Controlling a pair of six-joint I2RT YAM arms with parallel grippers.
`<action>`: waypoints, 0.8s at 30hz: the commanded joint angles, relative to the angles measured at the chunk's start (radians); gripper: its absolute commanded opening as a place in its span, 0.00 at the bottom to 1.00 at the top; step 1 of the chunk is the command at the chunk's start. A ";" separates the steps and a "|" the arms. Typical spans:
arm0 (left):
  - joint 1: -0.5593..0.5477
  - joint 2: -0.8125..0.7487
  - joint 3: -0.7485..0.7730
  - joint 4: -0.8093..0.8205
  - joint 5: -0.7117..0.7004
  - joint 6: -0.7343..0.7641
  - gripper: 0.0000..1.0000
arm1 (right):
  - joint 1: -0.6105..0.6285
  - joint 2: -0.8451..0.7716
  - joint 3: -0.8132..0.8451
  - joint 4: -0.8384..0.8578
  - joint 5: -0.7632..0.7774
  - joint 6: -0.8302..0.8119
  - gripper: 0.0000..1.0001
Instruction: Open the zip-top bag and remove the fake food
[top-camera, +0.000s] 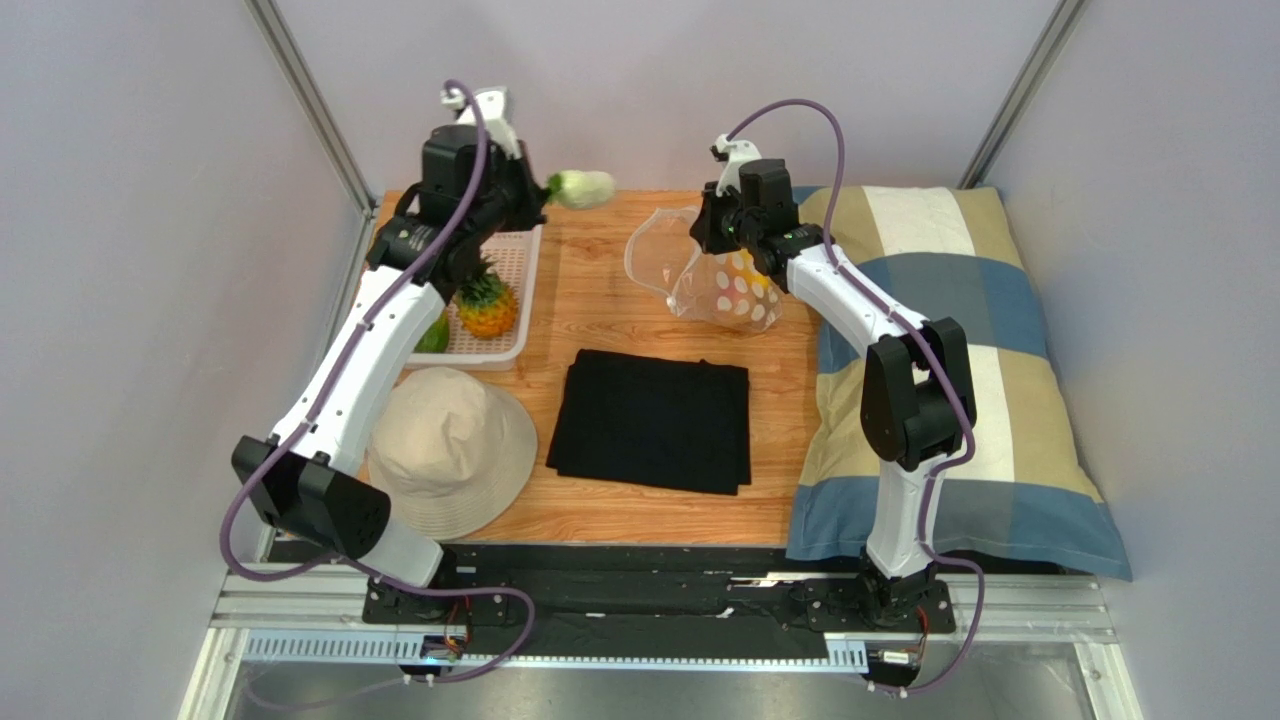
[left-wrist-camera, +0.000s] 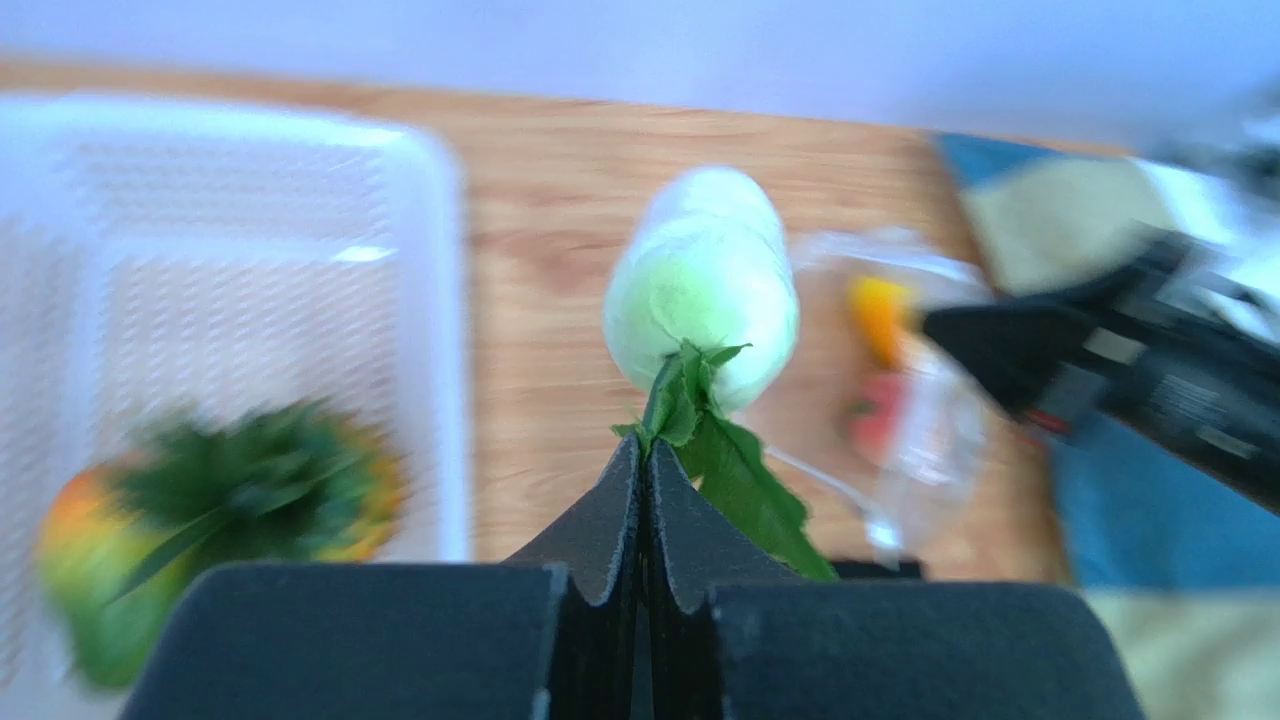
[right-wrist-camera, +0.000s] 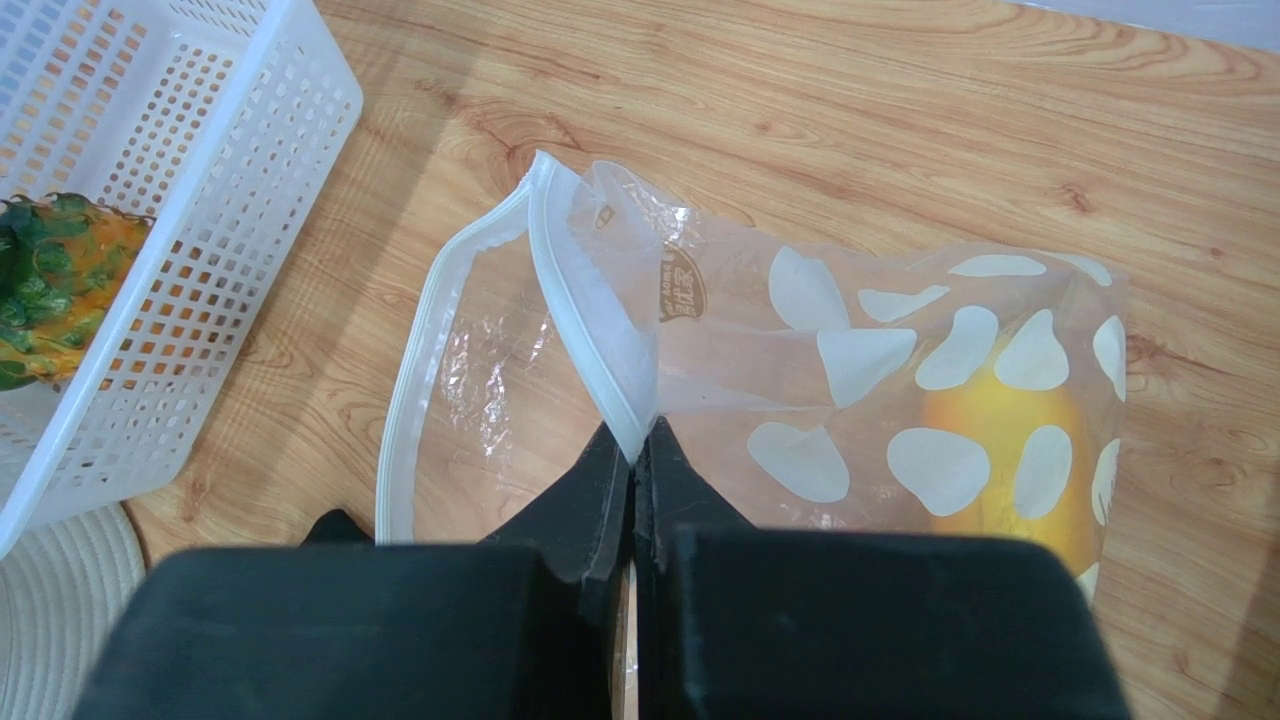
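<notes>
The white leafy vegetable (top-camera: 583, 189) is clear of the bag, so the robot's left gripper carries on moving toward the white basket and lets go over the free space (top-camera: 514, 261) beside the pineapple.
The zip-top bag (top-camera: 718, 278) lies open-mouthed on the wooden table, clear with white dots; it also shows in the right wrist view (right-wrist-camera: 887, 375). My right gripper (right-wrist-camera: 640, 438) is shut on the bag's zip rim and holds the mouth open. A yellow-orange fruit (right-wrist-camera: 992, 428) shows inside the bag. My left gripper (left-wrist-camera: 645, 450) is shut on the green leaves of a white leafy vegetable (left-wrist-camera: 702, 285), held in the air between the basket and the bag (left-wrist-camera: 902, 405). The same vegetable shows in the top view (top-camera: 582, 188). A pineapple (top-camera: 484, 303) lies in the white basket (top-camera: 511, 348).
A folded black cloth (top-camera: 651, 419) lies at the table's middle front. A beige hat (top-camera: 446, 447) sits front left. A plaid pillow (top-camera: 977, 345) covers the right side. Another green-orange fruit (top-camera: 433, 335) lies in the basket beside the pineapple.
</notes>
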 joint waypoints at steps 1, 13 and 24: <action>0.112 -0.036 -0.166 0.062 -0.189 -0.129 0.00 | -0.001 -0.004 0.033 0.023 0.000 -0.009 0.00; 0.306 0.280 -0.002 0.038 -0.096 -0.160 0.00 | -0.001 -0.003 0.034 0.030 -0.019 -0.004 0.00; 0.278 0.217 -0.070 0.056 -0.053 -0.157 0.86 | -0.001 -0.003 0.040 0.032 -0.046 0.010 0.00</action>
